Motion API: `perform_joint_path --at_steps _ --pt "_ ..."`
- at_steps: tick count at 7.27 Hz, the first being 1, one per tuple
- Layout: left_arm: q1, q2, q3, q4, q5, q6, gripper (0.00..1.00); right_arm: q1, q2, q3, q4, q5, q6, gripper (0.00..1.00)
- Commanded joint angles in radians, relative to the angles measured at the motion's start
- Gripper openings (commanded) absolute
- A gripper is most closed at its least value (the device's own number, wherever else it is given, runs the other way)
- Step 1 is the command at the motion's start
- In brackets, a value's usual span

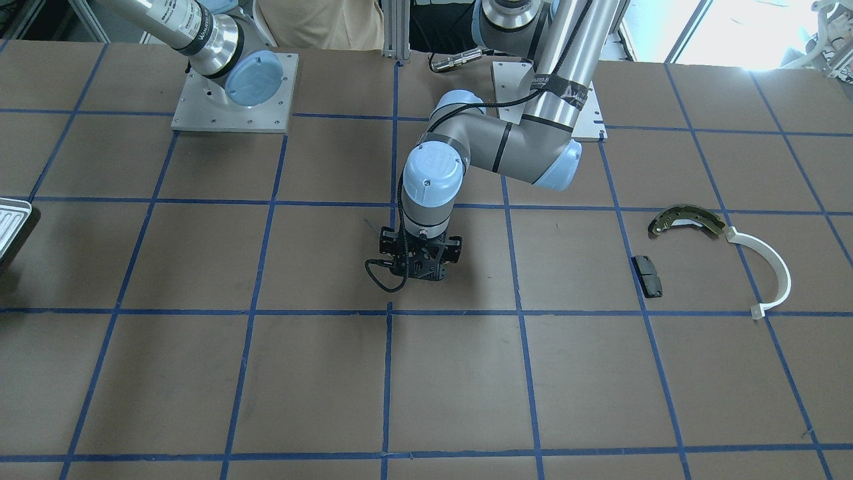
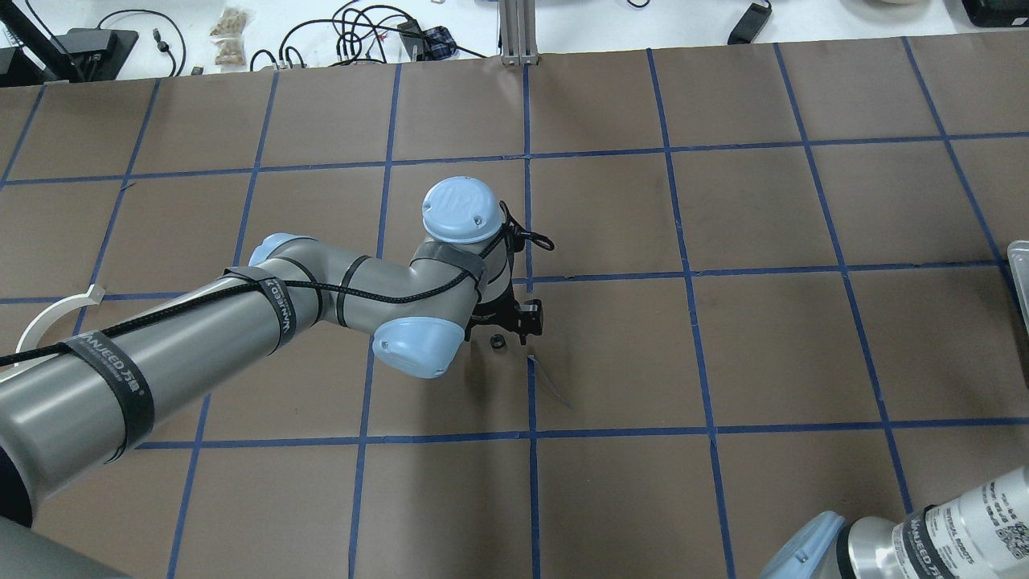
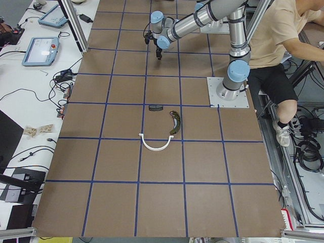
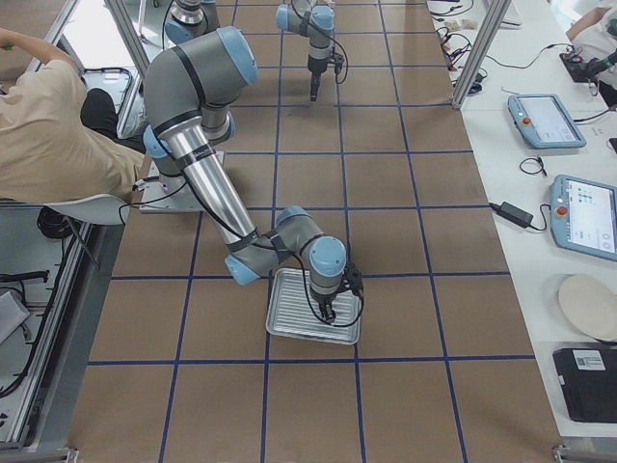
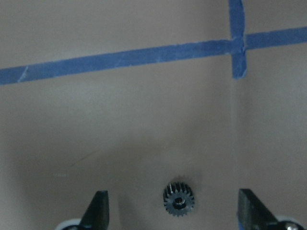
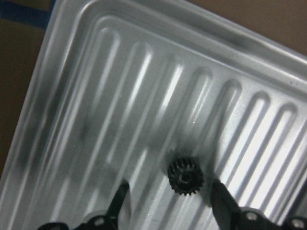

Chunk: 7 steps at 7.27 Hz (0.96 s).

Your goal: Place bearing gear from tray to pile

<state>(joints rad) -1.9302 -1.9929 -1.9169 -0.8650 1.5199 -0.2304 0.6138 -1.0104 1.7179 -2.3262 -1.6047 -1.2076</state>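
Next, my right gripper will bring its fingers closer together, because they are still much wider apart than the bearing gear (image 6: 185, 176) in the tray.
A small dark bearing gear (image 6: 185, 177) lies on the ribbed pale tray (image 6: 120, 72). My right gripper (image 6: 169, 201) is open just above it, one finger on each side, not touching. A second gear (image 5: 178, 201) lies on the brown table near the centre, also seen in the overhead view (image 2: 497, 343). My left gripper (image 5: 175, 211) is open over it, fingers well apart. The pile is an olive brake shoe (image 1: 686, 220), a white arc (image 1: 773, 267) and a dark pad (image 1: 647, 275), far to my left.
The tray (image 4: 289, 309) sits at the table's left end; only its corner (image 1: 10, 223) shows in the front view. Blue tape lines grid the brown table. A person (image 3: 273, 45) sits behind the robot. Benches with tablets and cables flank the far side.
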Motion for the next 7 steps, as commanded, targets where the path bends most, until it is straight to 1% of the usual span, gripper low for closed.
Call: perform_joint_path --at_steps 1,2,4,5,6,7 --pt "-0.009 0.0 0.001 -0.005 -0.006 -0.001 0.73 0.0 -0.002 -0.001 0.004 0.003 -0.001 0.05" --pt "-0.007 0.0 -0.001 -0.012 -0.013 -0.001 0.47 0.0 -0.007 0.0 0.002 0.0 0.006 0.02" --pt "-0.007 0.0 -0.001 -0.016 -0.01 -0.001 0.07 0.0 -0.007 0.0 0.001 0.0 0.01 0.11" --pt "-0.007 0.002 0.001 -0.016 -0.006 -0.001 0.0 0.0 -0.007 0.0 0.002 0.002 0.007 0.42" --pt "-0.006 0.005 0.004 -0.017 -0.003 -0.001 0.0 0.0 -0.007 0.0 0.002 0.002 0.007 0.67" --pt "0.003 0.031 0.013 -0.041 -0.003 0.011 0.0 0.0 -0.008 -0.001 0.002 0.002 0.008 0.69"
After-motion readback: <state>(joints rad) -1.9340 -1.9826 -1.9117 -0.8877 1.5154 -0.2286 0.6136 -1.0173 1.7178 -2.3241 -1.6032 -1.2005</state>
